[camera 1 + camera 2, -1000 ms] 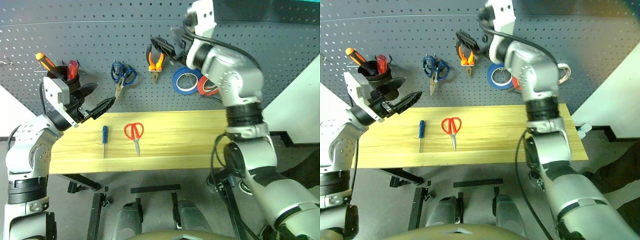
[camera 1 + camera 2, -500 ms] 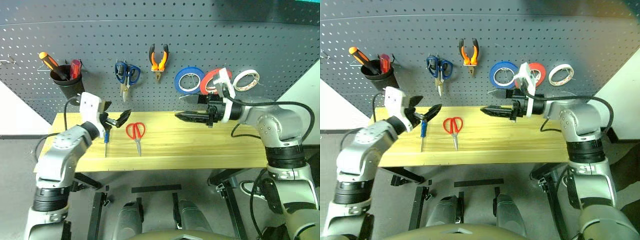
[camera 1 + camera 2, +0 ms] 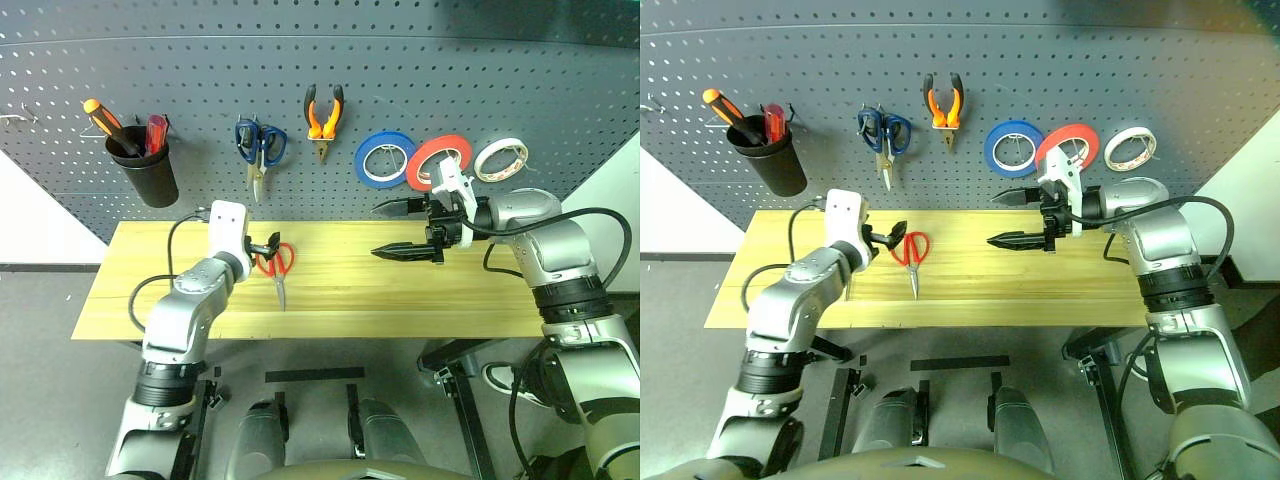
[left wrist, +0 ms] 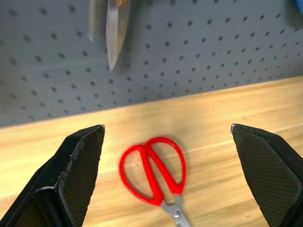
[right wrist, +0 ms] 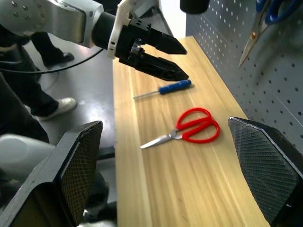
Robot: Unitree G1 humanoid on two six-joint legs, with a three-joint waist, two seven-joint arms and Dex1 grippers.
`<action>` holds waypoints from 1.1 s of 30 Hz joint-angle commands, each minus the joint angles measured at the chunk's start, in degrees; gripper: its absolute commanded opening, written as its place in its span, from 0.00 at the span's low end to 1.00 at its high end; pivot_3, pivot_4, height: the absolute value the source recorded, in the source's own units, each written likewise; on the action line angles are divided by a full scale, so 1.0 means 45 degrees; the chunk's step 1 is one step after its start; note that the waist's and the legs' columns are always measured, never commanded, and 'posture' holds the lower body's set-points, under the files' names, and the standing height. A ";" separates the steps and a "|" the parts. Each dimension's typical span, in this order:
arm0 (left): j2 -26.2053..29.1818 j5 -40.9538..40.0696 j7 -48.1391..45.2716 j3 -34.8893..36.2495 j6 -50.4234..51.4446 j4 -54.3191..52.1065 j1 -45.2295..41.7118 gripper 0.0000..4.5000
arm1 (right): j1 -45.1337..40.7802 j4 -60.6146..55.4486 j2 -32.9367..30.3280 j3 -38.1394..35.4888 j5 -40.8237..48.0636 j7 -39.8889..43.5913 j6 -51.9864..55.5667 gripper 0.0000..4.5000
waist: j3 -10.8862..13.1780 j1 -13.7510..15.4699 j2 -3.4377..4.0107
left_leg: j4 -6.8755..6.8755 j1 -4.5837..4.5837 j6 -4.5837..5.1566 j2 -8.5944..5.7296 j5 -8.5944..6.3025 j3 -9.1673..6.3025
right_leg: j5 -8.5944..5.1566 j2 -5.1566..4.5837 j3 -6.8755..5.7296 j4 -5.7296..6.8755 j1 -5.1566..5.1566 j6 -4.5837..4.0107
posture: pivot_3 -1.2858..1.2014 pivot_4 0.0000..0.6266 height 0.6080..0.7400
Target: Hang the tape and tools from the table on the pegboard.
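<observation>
I expect the red-handled scissors [image 3: 277, 264] to hang in front when I push their handles on, because peg tips [image 3: 255, 118] show above the blue-handled scissors' loops.
On the pegboard [image 3: 150, 60] hang the orange-and-black pliers [image 3: 323, 113] and the red tape [image 3: 440, 162]. The red-handled scissors [image 3: 275, 266] lie on the yellow table [image 3: 450, 300], blades toward the front edge. My left gripper [image 3: 266, 246] is open just left of their handles, which lie between its fingers [image 4: 80, 161] in the left wrist view. The blue-handled screwdriver [image 5: 163, 90] lies on the table beside the left gripper [image 5: 185, 62]. My right gripper [image 3: 385, 230] is open and empty above the table's middle, pointing left, below the blue roll [image 3: 383, 160].
Blue-handled scissors [image 3: 260, 147] hang left of the pliers. A black cup [image 3: 142, 172] at the pegboard's left holds an orange-handled screwdriver and a red-handled tool. A white roll [image 3: 502, 158] hangs right of the red tape. The table's right half is bare.
My right arm came down from the pegboard near the pliers and now points left over the table. My left gripper dropped and moved right to the red scissors. The camera view also shifted.
</observation>
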 commanded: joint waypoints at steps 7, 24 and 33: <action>-0.2319 0.1474 0.3214 0.0684 0.2309 0.2962 -0.1884 1.00 | -0.0586 0.0953 -0.0070 0.0111 -0.0782 0.0444 -0.1169 1.00 | 0.0284 -0.0023 0.0011 | 0.0001 0.0014 0.0000 0.0002 0.0000 -0.0001 | 0.0000 0.0001 0.0000 0.0003 0.0010 0.0000 | 0.53 0.39 1.00; -0.4781 0.2258 0.5821 0.2632 0.5149 0.4040 -0.3705 1.00 | -0.0097 0.0619 -0.0235 0.0090 -0.1185 0.0405 -0.1401 1.00 | 0.1480 -0.0287 -0.0050 | 0.0005 -0.0004 -0.0065 0.0020 0.0036 -0.0005 | 0.0001 -0.0039 -0.0020 0.0003 -0.0001 0.0003 | 0.51 0.53 1.00; -0.4834 0.2303 0.6381 0.3398 0.5045 0.5273 -0.3921 1.00 | 0.0116 0.0355 -0.0372 0.0035 -0.1374 0.0287 -0.1590 1.00 | 0.1579 -0.0372 -0.0046 | 0.0005 -0.0010 -0.0092 0.0024 0.0051 -0.0009 | 0.0003 -0.0046 -0.0030 0.0004 -0.0005 0.0006 | 0.51 0.53 1.00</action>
